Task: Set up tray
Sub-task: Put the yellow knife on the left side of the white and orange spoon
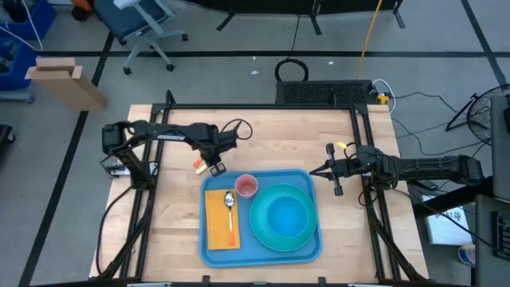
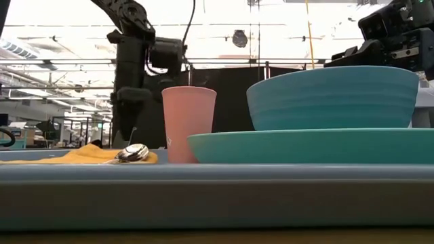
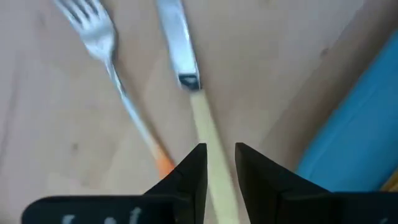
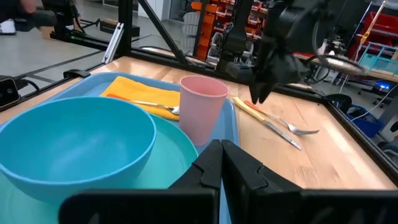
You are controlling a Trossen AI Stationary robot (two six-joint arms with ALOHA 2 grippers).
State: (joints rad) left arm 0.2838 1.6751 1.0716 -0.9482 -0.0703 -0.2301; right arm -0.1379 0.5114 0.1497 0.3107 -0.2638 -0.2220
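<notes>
Next, I open my left gripper wider, move it lower and close it squarely around the handle (image 3: 217, 152) before lifting, because the knife's cream handle (image 3: 209, 124) slants below my narrowly open fingers.
The light-blue tray (image 1: 307, 251) lies at the table's middle. It carries a yellow-orange napkin (image 1: 217, 227) with a spoon (image 1: 230, 209) on it, a pink cup (image 1: 246, 186), and a teal plate (image 1: 263, 231) with a blue bowl (image 1: 284, 215). A knife (image 3: 186, 62) with a cream handle and a fork (image 3: 102, 43) with an orange handle lie on the wood just past the tray's far left corner. My left gripper (image 1: 213, 165) is down over them, part open above the knife. My right gripper (image 1: 333, 170), shut, waits off the tray's right side. My left gripper has its two fingers just above the knife's cream handle (image 3: 210, 140), coming from above and pointing down, with the fingers across the handle. In the right wrist view the blade (image 4: 280, 132) still lies flat on the table.
The fork (image 4: 298, 129) lies right beside the knife, its orange handle close to my left fingers. The tray's rim (image 3: 348, 143) runs near the gripper. Bare wood stretches along the table's far side and left of the tray. Metal frame rails border the table.
</notes>
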